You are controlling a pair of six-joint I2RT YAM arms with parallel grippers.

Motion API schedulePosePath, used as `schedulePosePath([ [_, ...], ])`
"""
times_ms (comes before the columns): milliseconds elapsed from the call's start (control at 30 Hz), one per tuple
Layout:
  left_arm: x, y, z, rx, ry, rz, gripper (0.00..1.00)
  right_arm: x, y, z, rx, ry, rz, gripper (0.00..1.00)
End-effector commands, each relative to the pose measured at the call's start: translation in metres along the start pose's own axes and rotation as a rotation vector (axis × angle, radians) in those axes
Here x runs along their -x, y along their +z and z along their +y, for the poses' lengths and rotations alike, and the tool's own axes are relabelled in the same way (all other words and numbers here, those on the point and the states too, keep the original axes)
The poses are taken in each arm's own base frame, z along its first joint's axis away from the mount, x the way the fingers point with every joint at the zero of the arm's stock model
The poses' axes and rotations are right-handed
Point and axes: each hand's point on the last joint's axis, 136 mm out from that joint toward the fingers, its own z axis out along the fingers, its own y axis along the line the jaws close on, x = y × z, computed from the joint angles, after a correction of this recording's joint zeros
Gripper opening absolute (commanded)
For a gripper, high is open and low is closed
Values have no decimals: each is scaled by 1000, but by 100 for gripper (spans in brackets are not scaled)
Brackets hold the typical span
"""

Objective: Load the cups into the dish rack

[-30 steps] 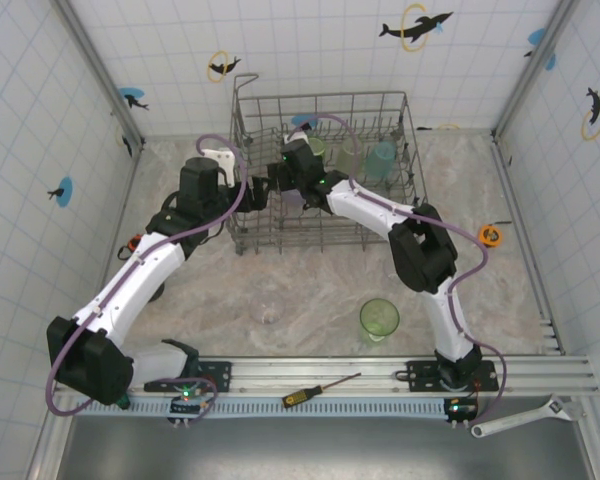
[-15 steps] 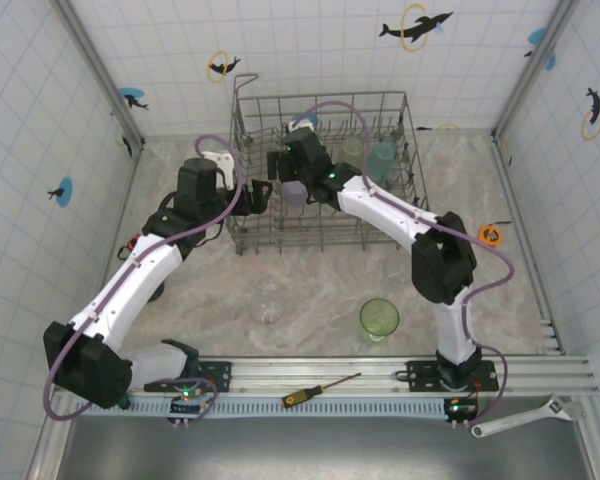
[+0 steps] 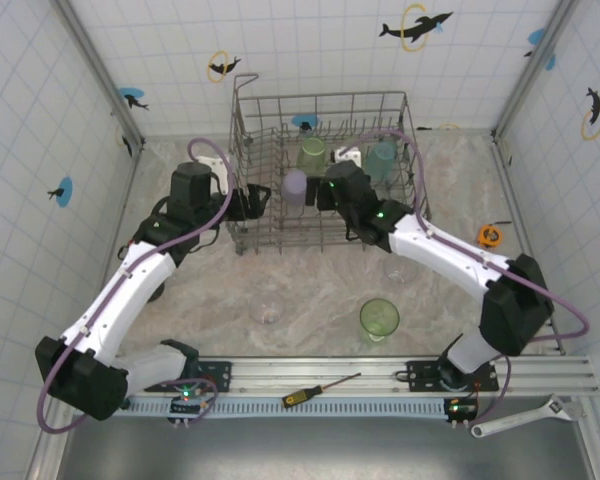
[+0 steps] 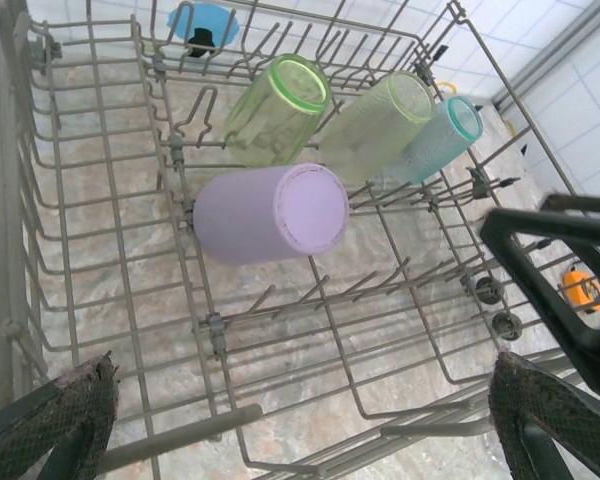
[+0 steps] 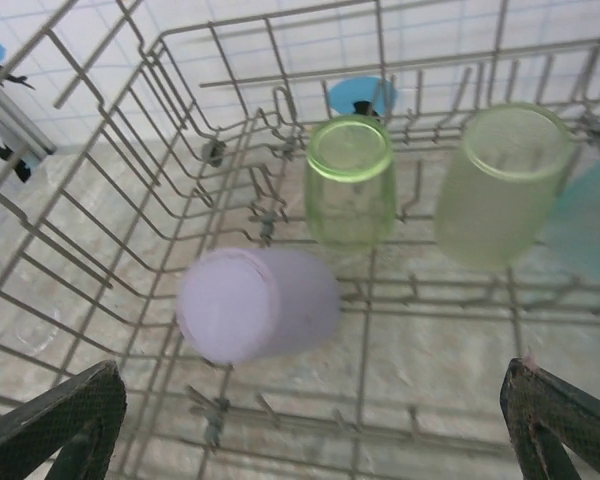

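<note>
My open left gripper keeps heading toward the front pale green cup (image 3: 379, 319), which stands free with its rim up, until its fingers straddle the cup's rim (image 3: 365, 305).
The grey wire dish rack (image 3: 325, 97) stands at the back of the table. A lavender cup (image 3: 294, 187) (image 4: 270, 213) (image 5: 255, 305) lies on its side in it, with two pale green cups (image 4: 278, 110) (image 5: 500, 185) and a teal cup (image 3: 382, 160) (image 4: 435, 140) behind. My right gripper (image 3: 325, 192) (image 5: 310, 420) hovers open just right of the lavender cup, with nothing between its fingers. My left gripper (image 3: 258, 200) (image 4: 300, 420) is open at the rack's left wall, also with nothing in it. A pale green cup (image 3: 379, 320) and a clear cup (image 3: 270, 310) stand on the table in front.
A screwdriver (image 3: 320, 388) lies on the front rail and a wrench (image 3: 525, 418) at the near right. A small orange object (image 3: 491, 235) sits by the right wall. Tiled walls close in the left, back and right sides.
My right gripper has pulled back to the right, away from the lavender cup, which stays lying in the rack. The right arm's elbow swung far out to the right. The left arm barely moved.
</note>
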Motion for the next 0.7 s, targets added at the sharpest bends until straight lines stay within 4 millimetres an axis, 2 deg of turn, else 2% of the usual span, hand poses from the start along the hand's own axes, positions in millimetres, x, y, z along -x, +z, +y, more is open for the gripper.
schedulePosePath([
  [0,-18,-1,-9,7,-23,49,98,18,-30,-18,-31,78,-79,100],
  [100,-27,3,-20,3,-22,76,98,16,-47,-32,-56,97,-78,100],
  [267,-42,6,-51,-25,18,101,98,7,-66,-55,-100,90,-46,100],
  [467,-59,1,-79,-84,20,149,98,-4,-91,-87,-128,122,-53,100],
  [667,-89,0,-111,-136,90,207,98,-16,-104,-112,-141,149,-37,100],
])
